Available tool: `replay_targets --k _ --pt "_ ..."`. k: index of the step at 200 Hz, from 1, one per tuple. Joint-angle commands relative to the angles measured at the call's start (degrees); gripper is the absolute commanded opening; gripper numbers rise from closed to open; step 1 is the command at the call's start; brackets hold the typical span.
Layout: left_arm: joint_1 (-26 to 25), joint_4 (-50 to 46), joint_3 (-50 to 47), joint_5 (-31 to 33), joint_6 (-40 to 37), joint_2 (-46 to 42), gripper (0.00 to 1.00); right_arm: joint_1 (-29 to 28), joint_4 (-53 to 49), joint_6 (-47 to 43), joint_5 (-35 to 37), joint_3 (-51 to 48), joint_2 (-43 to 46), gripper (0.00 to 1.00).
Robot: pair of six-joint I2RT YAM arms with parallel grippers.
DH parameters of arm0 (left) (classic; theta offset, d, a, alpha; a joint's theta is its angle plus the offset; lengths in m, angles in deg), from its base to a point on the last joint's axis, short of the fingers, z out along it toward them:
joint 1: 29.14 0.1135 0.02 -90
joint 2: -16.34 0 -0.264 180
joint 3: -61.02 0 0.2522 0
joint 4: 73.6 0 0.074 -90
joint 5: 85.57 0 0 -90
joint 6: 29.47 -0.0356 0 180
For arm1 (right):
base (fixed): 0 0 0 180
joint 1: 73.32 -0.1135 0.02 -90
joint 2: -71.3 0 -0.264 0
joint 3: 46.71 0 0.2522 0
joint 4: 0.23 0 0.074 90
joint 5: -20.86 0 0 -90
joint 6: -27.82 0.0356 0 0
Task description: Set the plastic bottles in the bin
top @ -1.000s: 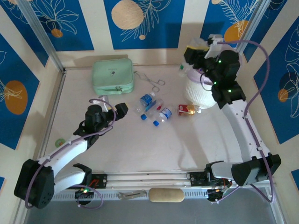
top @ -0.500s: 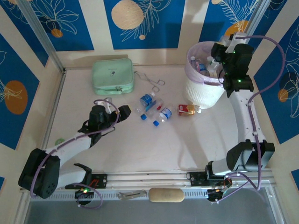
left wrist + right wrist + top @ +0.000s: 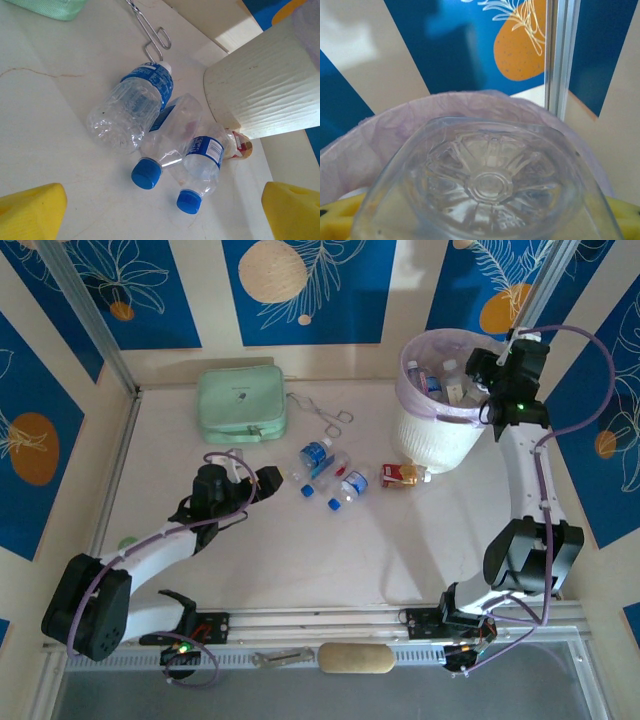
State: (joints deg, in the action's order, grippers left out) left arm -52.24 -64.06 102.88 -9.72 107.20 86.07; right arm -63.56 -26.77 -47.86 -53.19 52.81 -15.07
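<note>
The bin (image 3: 438, 438) is a long way from my left gripper, so that gripper should grab the bottle by its barcode label (image 3: 212, 151) and pass it to my right gripper.
Three clear plastic bottles with blue labels lie together mid-table: one (image 3: 315, 455) (image 3: 132, 112), a crushed one (image 3: 330, 475) (image 3: 167, 142), and a third (image 3: 349, 488) (image 3: 205, 160). My left gripper (image 3: 264, 480) (image 3: 160, 215) stands open just left of them, its yellow fingertips (image 3: 30, 210) wide apart and empty. The bin (image 3: 435, 440) (image 3: 265, 95), a white basket with a lilac bag (image 3: 395, 135), holds several bottles (image 3: 440, 380). My right gripper (image 3: 480, 390) sits at the bin's right rim, shut on a clear bottle (image 3: 490, 185) whose base faces the camera.
A bottle with a red label (image 3: 403, 474) (image 3: 240, 145) lies at the bin's foot. A mint-green zip case (image 3: 241, 403) (image 3: 50, 7) and metal tongs (image 3: 322, 410) (image 3: 150, 32) lie at the back. Blue patterned walls close in the table on three sides.
My right arm has swung from above the bin to its right rim, uncovering the bottles inside. My left gripper has crept slightly toward the three bottles.
</note>
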Motion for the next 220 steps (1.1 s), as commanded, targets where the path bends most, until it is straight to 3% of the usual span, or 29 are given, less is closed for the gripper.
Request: replay_targets --k 1,17,24,58,99,131,176,220 --pt "0.3 1.7 2.0 -2.5 0.1 1.1 0.99 -0.4 1.3 1.3 -0.7 1.5 1.2 0.75" --pt "0.3 1.5 2.8 -3.9 -0.3 2.1 0.99 -0.4 0.9 1.5 -0.8 3.1 1.4 0.88" --pt "0.3 1.3 3.1 -4.5 -0.4 2.5 0.99 -0.4 0.4 1.3 -1.4 4.2 1.3 1.00" --pt "-0.1 1.2 4.9 -7.1 -1.3 5.5 1.00 -1.5 -2.1 0.0 -2.0 9.0 2.2 0.99" --pt "-1.7 -2.3 10.2 -9.6 -4.2 9.8 1.00 -5.2 -1.7 -0.1 -5.5 6.1 8.4 0.99" --pt "-4.2 -10.3 16.4 -9.0 -10.8 12.8 0.94 -8.7 -1.2 2.6 -7.2 -2.8 15.8 0.99" --pt "-8.5 -23.5 27.2 -8.7 -20.0 19.5 0.86 -8.9 -0.9 10.6 -10.5 -18.2 25.9 0.99" --pt "-14.7 -29.6 37.5 -6.3 -23.8 29.0 0.79 -9.2 3.0 18.6 -13.5 -34.2 34.5 0.99"
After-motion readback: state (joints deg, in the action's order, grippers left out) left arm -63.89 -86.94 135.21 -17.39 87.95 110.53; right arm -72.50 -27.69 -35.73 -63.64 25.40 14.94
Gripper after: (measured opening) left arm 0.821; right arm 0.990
